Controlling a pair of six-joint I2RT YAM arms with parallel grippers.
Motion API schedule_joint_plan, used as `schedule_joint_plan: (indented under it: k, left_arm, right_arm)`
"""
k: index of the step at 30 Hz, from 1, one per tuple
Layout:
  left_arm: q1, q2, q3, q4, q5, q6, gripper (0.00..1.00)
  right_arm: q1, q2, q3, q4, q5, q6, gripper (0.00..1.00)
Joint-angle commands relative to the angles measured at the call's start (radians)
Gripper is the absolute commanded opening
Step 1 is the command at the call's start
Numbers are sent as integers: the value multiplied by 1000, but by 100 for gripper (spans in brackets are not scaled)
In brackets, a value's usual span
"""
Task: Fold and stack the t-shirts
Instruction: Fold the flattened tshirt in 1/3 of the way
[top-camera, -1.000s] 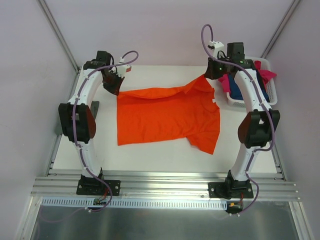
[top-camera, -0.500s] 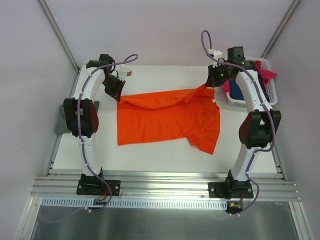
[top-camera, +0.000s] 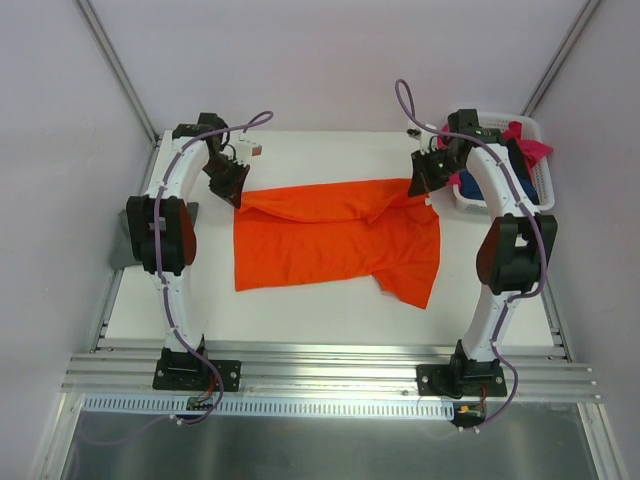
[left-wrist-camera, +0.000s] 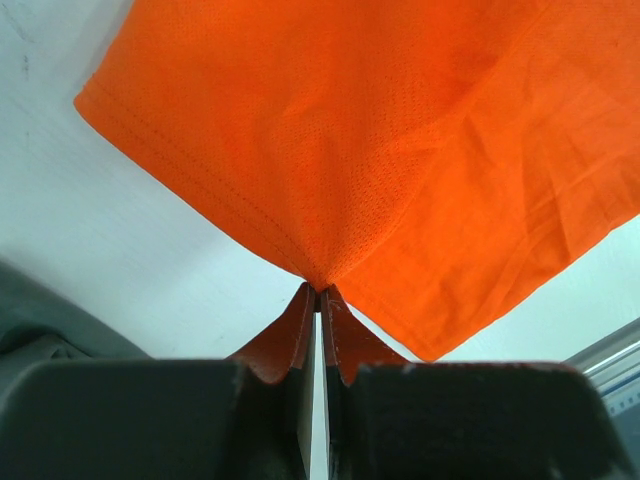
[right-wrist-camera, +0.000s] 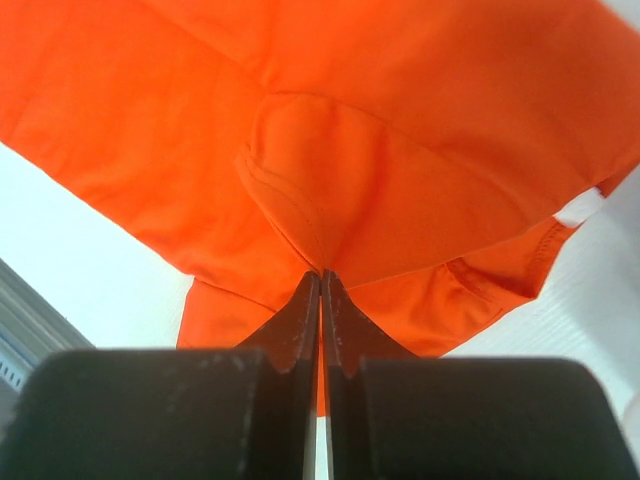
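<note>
My right gripper keeps bringing down the orange t-shirt's raised edge (top-camera: 384, 207), which hangs over its lower layer (top-camera: 416, 228), toward the t-shirt's near side until the flap is flat.
A bright orange t-shirt (top-camera: 330, 235) lies spread on the white table, its far edge lifted and folded toward the near side. My left gripper (top-camera: 240, 196) is shut on the shirt's far left corner (left-wrist-camera: 318, 282). My right gripper (top-camera: 418, 186) is shut on the far right edge of the same orange t-shirt (right-wrist-camera: 322, 262), near the sleeve. Both pinches hold the cloth raised above the table. A magenta pink t-shirt (top-camera: 532, 145) and a navy blue t-shirt (top-camera: 472, 186) sit in the basket at the right.
A white slatted basket (top-camera: 468, 205) stands at the far right of the table, beside the right arm. The table (top-camera: 300, 300) has a metal rail (top-camera: 330, 372) along its near edge. Grey walls close in both sides.
Both grippers have carried the shirt's far edge toward the near side, folding it over the body. The right gripper came down and inward from beside the basket.
</note>
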Motion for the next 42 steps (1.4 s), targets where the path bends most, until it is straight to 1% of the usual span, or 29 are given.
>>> schedule_joint_plan:
  k: [1,14,26,28,29,30,31,33,34,35,36,37,38,39,40,42]
  left_arm:
    - [5,7,-17,-33,44,-27,0]
    - [5,32,-95,-41,-4,-11,0]
    - [16,85,-97,-44,-28,2,0]
    - [18,87,-99,-41,-36,-1,2]
    - [19,85,-97,-39,-43,-8,4]
    - [27,85,-97,-36,-51,-22,9]
    - [33,79,-99,-30,-54,-30,19]
    - [45,72,-102,-16,-66,-57,24]
    - [48,64,-102,-10,-76,-65,36]
    - [50,62,-103,-10,-76,-68,43]
    - [50,58,-105,-9,-74,-71,63]
    - [50,46,-106,-9,-77,-74,70]
    - [50,39,-106,-7,-79,-76,79]
    - [50,30,-102,-7,-82,-82,85]
    - [50,9,-99,-9,-83,-87,99]
    - [50,-19,-89,-5,-83,-102,99]
  right_arm:
    - [-6,11,-3,-59,-38,-52,0]
    - [-20,75,-17,-62,-32,-53,1]
    - [-40,80,-67,-139,-4,-159,0]
    - [-40,80,-92,-155,0,-168,1]
    - [-40,78,-98,-165,0,-179,1]
    - [-40,78,-103,-175,3,-182,1]
    - [-40,77,-118,-194,6,-187,0]
    - [-41,60,-139,-198,20,-196,1]
    - [-40,54,-150,-201,25,-200,3]
    - [-41,49,-162,-206,28,-205,10]
    - [-40,39,-166,-211,37,-208,17]
    - [-40,32,-166,-229,45,-210,33]
    - [-40,28,-155,-243,54,-216,38]
    - [-41,17,-150,-255,72,-219,41]
    - [-50,-15,-146,-264,77,-222,47]
    - [-60,-59,-132,-255,89,-222,55]
